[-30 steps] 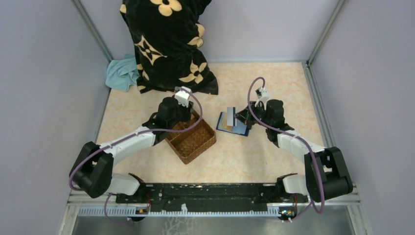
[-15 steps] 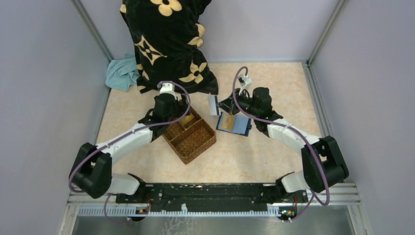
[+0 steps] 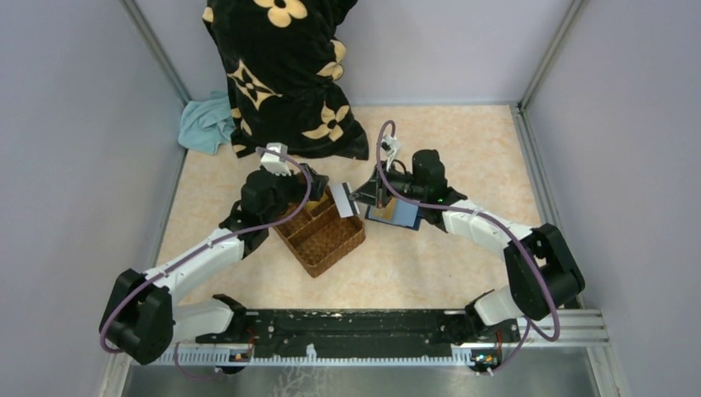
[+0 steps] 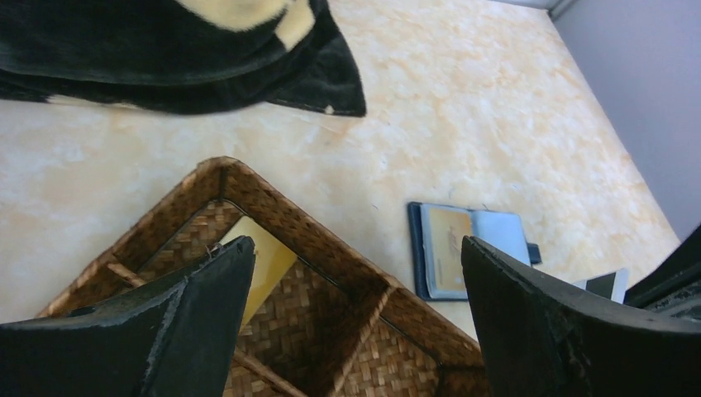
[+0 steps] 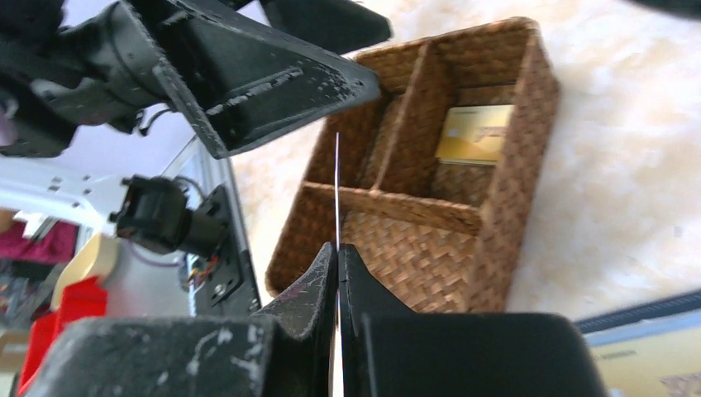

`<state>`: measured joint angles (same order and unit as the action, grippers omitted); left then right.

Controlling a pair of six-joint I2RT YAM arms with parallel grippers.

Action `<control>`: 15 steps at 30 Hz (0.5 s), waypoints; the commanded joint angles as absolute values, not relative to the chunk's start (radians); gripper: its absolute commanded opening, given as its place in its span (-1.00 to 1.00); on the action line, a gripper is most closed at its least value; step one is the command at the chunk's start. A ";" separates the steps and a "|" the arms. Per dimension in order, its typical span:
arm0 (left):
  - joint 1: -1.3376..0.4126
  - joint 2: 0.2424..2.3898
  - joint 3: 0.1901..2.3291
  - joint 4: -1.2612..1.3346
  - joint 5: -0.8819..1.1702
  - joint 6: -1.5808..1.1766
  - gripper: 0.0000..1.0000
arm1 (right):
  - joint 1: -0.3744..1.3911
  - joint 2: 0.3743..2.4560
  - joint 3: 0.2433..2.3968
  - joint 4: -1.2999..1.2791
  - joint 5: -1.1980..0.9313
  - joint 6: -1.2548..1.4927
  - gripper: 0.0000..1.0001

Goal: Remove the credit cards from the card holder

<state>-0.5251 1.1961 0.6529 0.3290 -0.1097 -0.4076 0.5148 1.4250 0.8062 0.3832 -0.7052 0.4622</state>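
Note:
My open left fingers should keep nearing the pale credit card's loose end (image 3: 340, 199), jutting toward them from my right gripper, until they close on it.
The card holder (image 3: 397, 214) lies open on the table right of the basket, with a gold credit card (image 4: 447, 251) still in its pocket. My right gripper (image 3: 361, 198) is shut on a pale credit card (image 3: 340, 201), held upright over the basket's right corner and seen edge-on (image 5: 337, 186) in the right wrist view. Another yellow credit card (image 4: 263, 263) lies in a far compartment of the basket. My left gripper (image 4: 357, 248) hangs open above that far end, holding nothing, with the card below its left fingertip (image 4: 216, 285).
The brown wicker basket (image 3: 340, 241) has three compartments and sits at the table's centre. A black blanket with cream flowers (image 3: 281, 74) is piled at the back, beside a teal cloth (image 3: 205, 122). Grey walls enclose three sides.
My right gripper lifted a card off the holder and carried it left to the basket's edge. My left gripper opened wide and drew back a little, leaving the yellow card in the basket.

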 commanded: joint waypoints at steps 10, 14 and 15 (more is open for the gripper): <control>-0.514 1.116 0.573 0.597 0.378 -0.355 1.00 | 0.525 1.466 0.820 0.432 -1.024 0.380 -1.00; -0.515 1.122 0.572 0.603 0.457 -0.342 0.99 | 0.526 1.470 0.816 0.471 -1.045 0.400 -1.00; -0.515 1.124 0.572 0.601 0.473 -0.341 0.97 | 0.526 1.471 0.816 0.470 -1.047 0.400 -1.00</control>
